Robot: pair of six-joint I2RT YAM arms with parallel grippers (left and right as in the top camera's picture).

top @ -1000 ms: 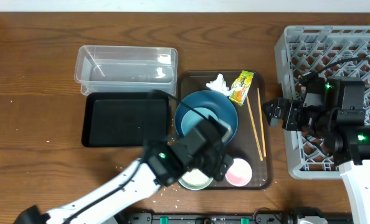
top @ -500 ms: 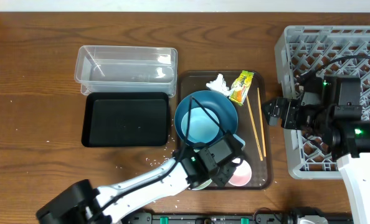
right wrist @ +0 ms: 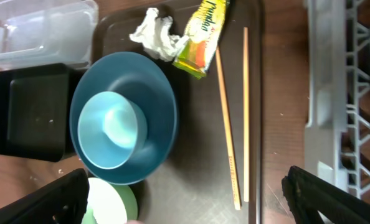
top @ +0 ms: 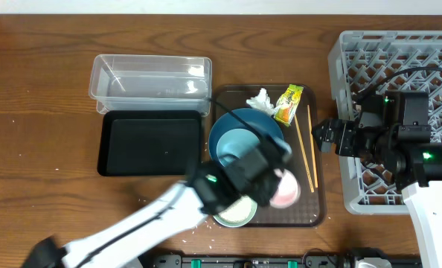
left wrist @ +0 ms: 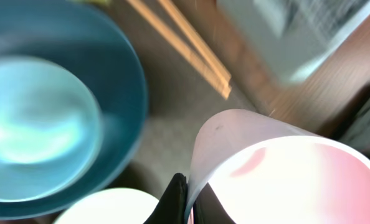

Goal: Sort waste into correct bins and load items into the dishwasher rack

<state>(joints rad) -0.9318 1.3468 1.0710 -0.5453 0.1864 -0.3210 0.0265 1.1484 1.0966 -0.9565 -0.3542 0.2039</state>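
I should take over the cup (top: 286,190) with my right gripper and load it, because my left gripper is holding the pink cup but the dishwasher rack (top: 370,71) is under my right arm.
My left gripper (left wrist: 186,199) is shut on the rim of the pink cup (left wrist: 284,168), its fingers pinching the cup's wall. In the overhead view the cup (top: 286,192) is over the brown tray (top: 319,212), between the pale green bowl (top: 236,212) and the chopsticks. A small light-blue bowl (top: 234,145) sits inside a blue one. Chopsticks (top: 304,149), a white tissue (top: 260,98) and a green-yellow wrapper (top: 289,103) lie on the tray. My right gripper (right wrist: 191,205) hangs open above the tray's right edge, holding nothing.
The grey dishwasher rack (top: 392,59) stands at the right, under my right arm. A clear tub (top: 150,82) and a black tray (top: 150,141) sit left of the brown tray. A few white grains (top: 141,199) dot the table near the front.
My left gripper has closed on the pink cup's rim, and the cup has shifted slightly toward the blue bowl. The right arm has stayed put.
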